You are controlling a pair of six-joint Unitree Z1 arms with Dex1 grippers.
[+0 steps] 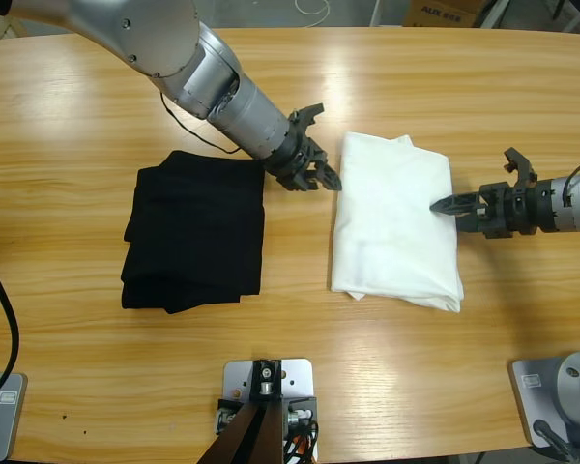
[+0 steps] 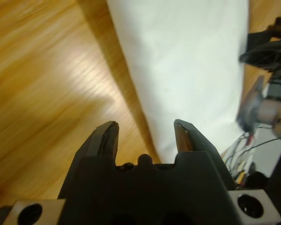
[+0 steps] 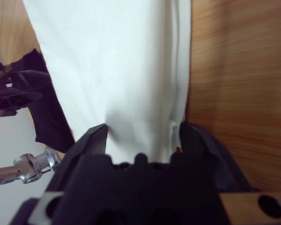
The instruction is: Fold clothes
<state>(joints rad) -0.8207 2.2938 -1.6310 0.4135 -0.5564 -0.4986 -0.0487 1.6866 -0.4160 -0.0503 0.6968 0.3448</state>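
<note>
My grippers will carry the white T-shirt (image 1: 394,222) onto the black garment, and it should stay folded, because they are at opposite edges of its stacked layers (image 1: 339,198).
The clothes, a white T-shirt (image 1: 394,224) folded into a rectangle, lie right of the table's middle. My left gripper (image 1: 321,176) reaches down from the upper left and sits at the shirt's left edge. In the left wrist view the left gripper (image 2: 145,129) is open, with the edge of the shirt (image 2: 187,70) running in between its jaws. My right gripper (image 1: 443,205) comes in from the right onto the shirt's right edge. In the right wrist view the right gripper (image 3: 145,131) stands open astride the white shirt (image 3: 122,65), one jaw denting the cloth.
A smaller black folded garment (image 1: 195,232) lies left of the shirt, just under the left arm's wrist. Bare wooden table (image 1: 416,387) runs in front of both garments and behind them. A cardboard box (image 1: 445,12) stands beyond the far edge.
</note>
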